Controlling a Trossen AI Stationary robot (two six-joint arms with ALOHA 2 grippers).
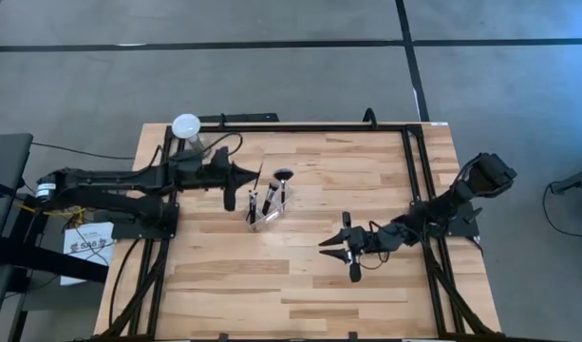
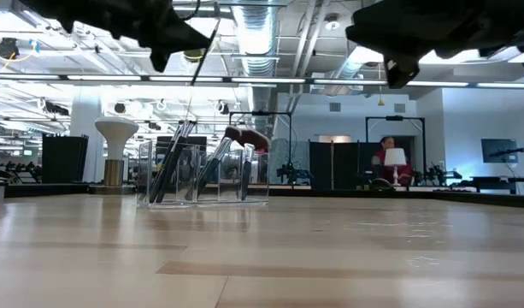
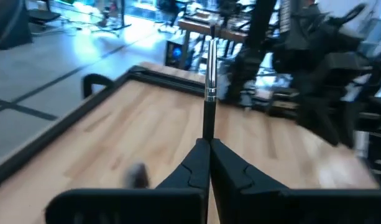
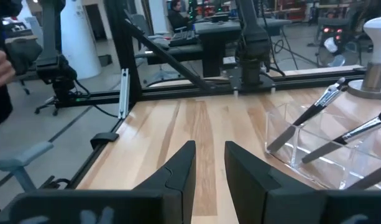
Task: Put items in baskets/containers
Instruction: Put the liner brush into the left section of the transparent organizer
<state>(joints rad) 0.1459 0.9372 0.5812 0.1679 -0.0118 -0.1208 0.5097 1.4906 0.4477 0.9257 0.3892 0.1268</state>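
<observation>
The brush's handle end [image 2: 193, 81] points down toward the clear container [image 2: 169, 167] with its tip up, so my left gripper should keep lowering the brush until its handle stands inside.
A clear container [image 1: 264, 217] stands mid-table and holds several thin brushes [image 2: 172, 167], which lean against its walls; one has a wide dark head [image 1: 284, 175] that sticks out above the rim. My left gripper [image 1: 249, 175] hovers just left of and above the container [image 2: 202, 175], shut on one more dark-handled brush [image 3: 210, 93]. My right gripper [image 1: 334, 249] waits open to the container's right, nearer the table's near edge. In its wrist view the open fingers [image 4: 209, 163] point past the container [image 4: 321, 146]. My left gripper pinches the brush's dark handle [image 3: 207, 132] between its two shut fingers, with the fingers lying across it. The brush reaches up from the fingertips, its silver ferrule and tip at the top. It is lifted clear and hangs slanting above the container [image 2: 202, 60].
A white-domed stand [image 1: 186, 125] sits at the table's far left corner, behind my left arm. A black rail frame [image 1: 409, 152] runs along the far and side edges. Bare wood lies in front of the container and across the near half. A person sits far off in the room [image 2: 386, 158].
</observation>
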